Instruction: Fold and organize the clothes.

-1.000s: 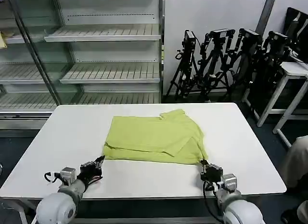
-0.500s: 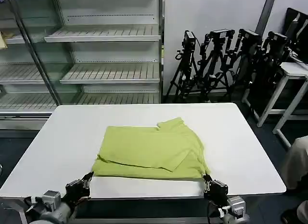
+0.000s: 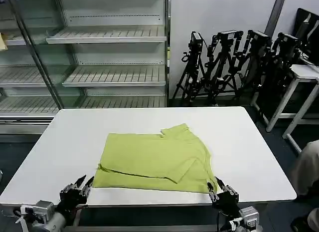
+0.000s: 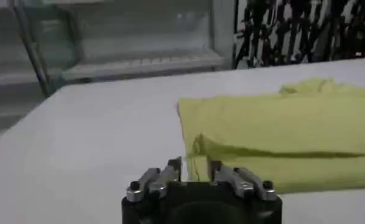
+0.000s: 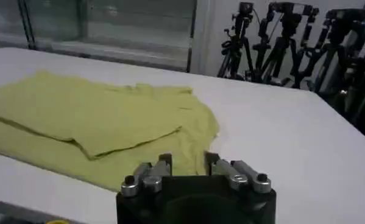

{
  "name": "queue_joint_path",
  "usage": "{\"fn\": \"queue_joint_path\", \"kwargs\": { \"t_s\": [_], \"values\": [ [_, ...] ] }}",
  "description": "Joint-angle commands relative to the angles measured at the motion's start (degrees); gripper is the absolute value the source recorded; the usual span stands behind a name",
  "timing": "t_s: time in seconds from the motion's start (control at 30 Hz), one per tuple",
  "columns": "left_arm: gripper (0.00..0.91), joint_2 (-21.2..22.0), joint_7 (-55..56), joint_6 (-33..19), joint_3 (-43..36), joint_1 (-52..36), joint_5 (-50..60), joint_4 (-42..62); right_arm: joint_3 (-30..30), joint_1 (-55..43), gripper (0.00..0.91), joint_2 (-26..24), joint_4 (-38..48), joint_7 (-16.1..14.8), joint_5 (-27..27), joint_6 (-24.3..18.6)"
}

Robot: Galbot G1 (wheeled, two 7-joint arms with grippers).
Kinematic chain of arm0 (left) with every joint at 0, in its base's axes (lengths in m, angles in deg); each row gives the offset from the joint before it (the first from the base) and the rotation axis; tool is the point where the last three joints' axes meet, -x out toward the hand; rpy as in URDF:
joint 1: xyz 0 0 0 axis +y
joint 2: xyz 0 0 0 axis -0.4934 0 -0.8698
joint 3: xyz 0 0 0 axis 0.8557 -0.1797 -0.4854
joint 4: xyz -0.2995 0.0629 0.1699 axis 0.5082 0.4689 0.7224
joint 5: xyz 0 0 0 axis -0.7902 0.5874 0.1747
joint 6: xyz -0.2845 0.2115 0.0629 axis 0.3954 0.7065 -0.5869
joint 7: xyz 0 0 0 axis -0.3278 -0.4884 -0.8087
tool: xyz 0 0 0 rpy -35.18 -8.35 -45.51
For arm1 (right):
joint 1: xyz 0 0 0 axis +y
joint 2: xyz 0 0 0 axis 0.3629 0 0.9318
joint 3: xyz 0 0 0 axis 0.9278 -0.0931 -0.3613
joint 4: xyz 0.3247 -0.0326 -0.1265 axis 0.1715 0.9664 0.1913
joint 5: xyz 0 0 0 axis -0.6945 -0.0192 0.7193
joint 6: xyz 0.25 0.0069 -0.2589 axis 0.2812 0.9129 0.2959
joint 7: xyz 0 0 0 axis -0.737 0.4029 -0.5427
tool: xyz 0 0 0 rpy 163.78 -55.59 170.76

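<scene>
The T-shirt's far edge [image 3: 133, 134] is lying thin and loose, so the T-shirt will bend over in a soft fold and its near part will stay flat when the robot folds it.
The clothes are one lime-green T-shirt [image 3: 154, 154], folded into a rough rectangle on the white table [image 3: 249, 142], its near edge close to the table's front. My left gripper [image 3: 83, 183] is at the shirt's near left corner, open. In the left wrist view the corner of the shirt [image 4: 279, 122] lies in the gap of that gripper [image 4: 195, 163], with table showing beside it. My right gripper [image 3: 214, 186] is at the near right corner, also open. In the right wrist view the hem of the shirt [image 5: 97, 115] lies between the spread fingers of the right gripper [image 5: 188, 159].
Behind the table stands a glass-fronted shelving rack [image 3: 109, 67]. Several black tripods [image 3: 234, 57] line the back wall to the right. A small white side table [image 3: 304, 72] is at the far right. Bare tabletop lies left, right and behind the shirt.
The shirt has slid toward the table's front edge. Both grippers have drawn back with it and have now opened and risen a little.
</scene>
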Motion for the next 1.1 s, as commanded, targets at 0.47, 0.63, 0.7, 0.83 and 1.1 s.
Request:
{"fn": "queue_joint_path", "kwargs": {
  "t_s": [0.47, 0.63, 0.7, 0.83, 1.1],
  "values": [
    [0.907, -6.39, -1.7, 0.61, -15.34, -35.02, -4.63, 25.05, -18.78, -47.61, 0.907, 7.03, 33.15, 7.14, -8.01, 4.79],
    [0.907, -6.39, -2.71, 1.08, -19.0, -41.5, -5.23, 33.19, -19.37, -52.28, 0.907, 9.25, 42.04, 7.15, -7.92, 4.74],
    [0.907, -6.0, -4.09, 0.6, -19.94, -43.64, -5.52, 36.15, -19.35, -53.67, 0.907, 9.97, 45.53, 7.2, -8.3, 4.73],
    [0.907, -5.18, -4.17, 1.5, -21.78, -47.04, -6.23, 40.71, -18.87, -57.73, 0.907, 13.12, 52.25, 7.72, -8.51, 4.65],
    [0.907, -4.31, -1.1, 3.56, -23.78, -50.78, -6.56, 45.09, -17.83, -61.76, 0.907, 18.02, 61.51, 7.46, -8.82, 4.42]
  ]
}}
